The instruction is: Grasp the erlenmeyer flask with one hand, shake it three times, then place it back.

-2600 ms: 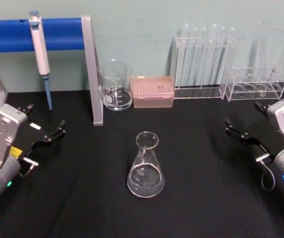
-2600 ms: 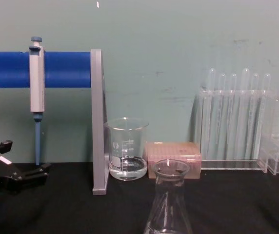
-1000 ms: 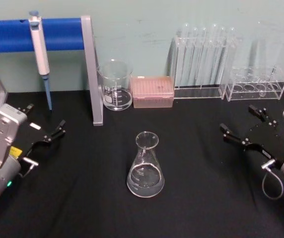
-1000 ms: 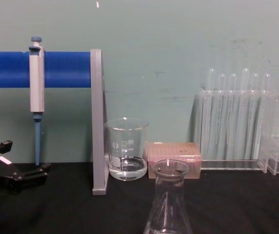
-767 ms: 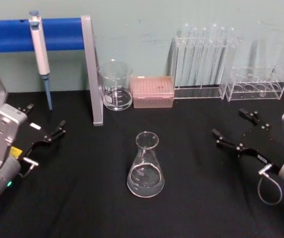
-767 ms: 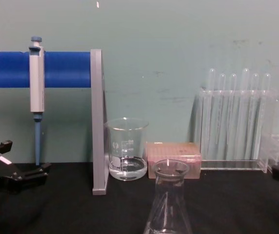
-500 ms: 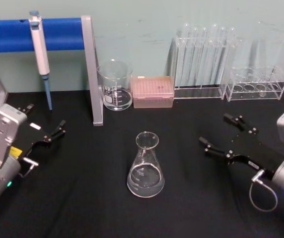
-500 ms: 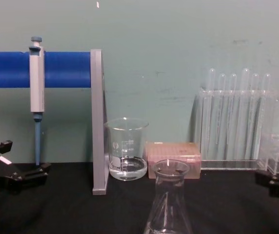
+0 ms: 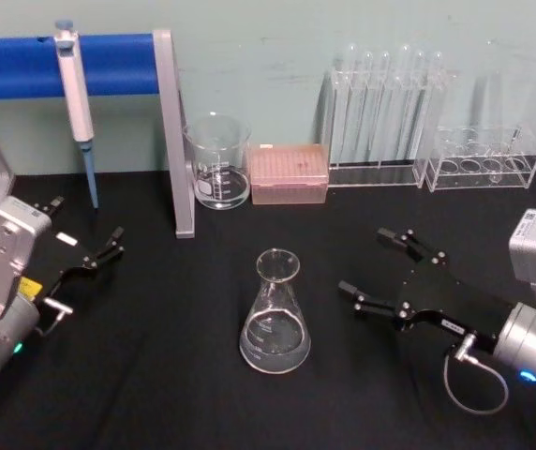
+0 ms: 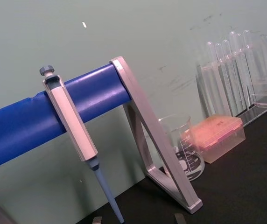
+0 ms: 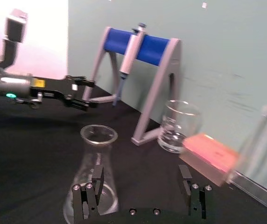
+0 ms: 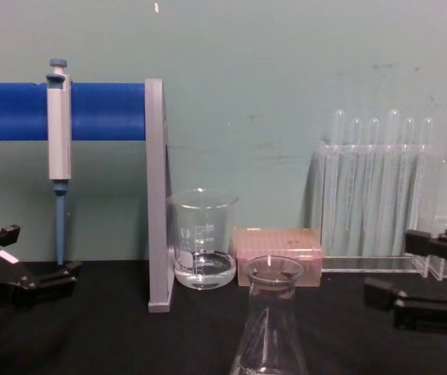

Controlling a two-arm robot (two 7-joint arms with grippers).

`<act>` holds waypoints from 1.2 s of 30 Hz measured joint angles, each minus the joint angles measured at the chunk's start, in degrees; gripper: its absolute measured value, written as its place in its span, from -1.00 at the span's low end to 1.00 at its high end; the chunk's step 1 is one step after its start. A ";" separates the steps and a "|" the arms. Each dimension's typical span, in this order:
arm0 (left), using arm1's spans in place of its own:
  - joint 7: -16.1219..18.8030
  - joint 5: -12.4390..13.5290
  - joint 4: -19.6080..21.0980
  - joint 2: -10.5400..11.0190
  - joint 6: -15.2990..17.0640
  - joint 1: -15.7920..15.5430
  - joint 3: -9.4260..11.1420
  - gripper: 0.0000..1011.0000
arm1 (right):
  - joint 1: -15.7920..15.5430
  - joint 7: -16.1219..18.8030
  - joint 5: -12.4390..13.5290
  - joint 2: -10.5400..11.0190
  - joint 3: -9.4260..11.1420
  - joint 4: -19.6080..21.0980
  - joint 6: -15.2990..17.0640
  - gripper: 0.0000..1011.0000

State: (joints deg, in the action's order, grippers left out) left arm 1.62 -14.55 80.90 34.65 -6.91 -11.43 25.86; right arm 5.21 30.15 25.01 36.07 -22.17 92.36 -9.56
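Note:
My gripper will shake the erlenmeyer flask, and its clear liquid [image 12: 269,369] should stay down in the wide base because the liquid is well below the narrow neck [image 12: 273,284].
The erlenmeyer flask [image 9: 275,314] stands upright on the black table near the middle, with a little clear liquid in its base. The chest view shows its neck [image 12: 270,328] close in front. My right gripper [image 9: 363,260] is open, low over the table just right of the flask, its fingers pointing at it and not touching. In the right wrist view the flask [image 11: 94,172] sits before one of the spread fingers [image 11: 96,179]. My left gripper [image 9: 85,223] is open and parked at the table's left side, holding nothing.
Along the back stand a glass beaker [image 9: 217,164], a pink tip box [image 9: 289,173], a rack of tall test tubes [image 9: 390,112] and a low clear rack [image 9: 482,159]. A pipette [image 9: 76,89] hangs on the blue stand [image 9: 174,131] at back left.
My right gripper has swept left across the table from the right edge toward the flask, staying open. The flask and my left arm have not moved.

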 joint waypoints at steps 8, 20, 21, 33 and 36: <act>0.00 0.00 0.00 0.00 0.00 0.00 0.00 0.98 | 2.30 5.07 0.65 -1.97 -1.39 -2.19 -0.27 0.98; 0.00 0.00 0.00 0.00 0.00 0.00 0.00 0.98 | 6.48 10.25 3.15 -4.39 -3.76 -7.32 0.80 0.98; 0.00 0.00 0.00 0.00 0.00 0.00 0.00 0.98 | 7.04 10.66 3.26 -4.62 -4.12 -8.01 0.88 0.98; 0.00 0.00 0.00 0.00 0.00 0.00 0.00 0.98 | 11.49 14.05 4.12 -6.37 -6.88 -13.03 1.07 0.98; 0.00 0.00 0.00 0.00 0.00 0.00 0.00 0.98 | 12.59 14.75 4.31 -6.87 -7.65 -14.34 1.02 0.98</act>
State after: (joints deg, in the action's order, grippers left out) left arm 1.62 -14.55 80.90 34.65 -6.91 -11.44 25.86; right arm 17.80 44.90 29.32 29.20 -29.82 78.01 -8.53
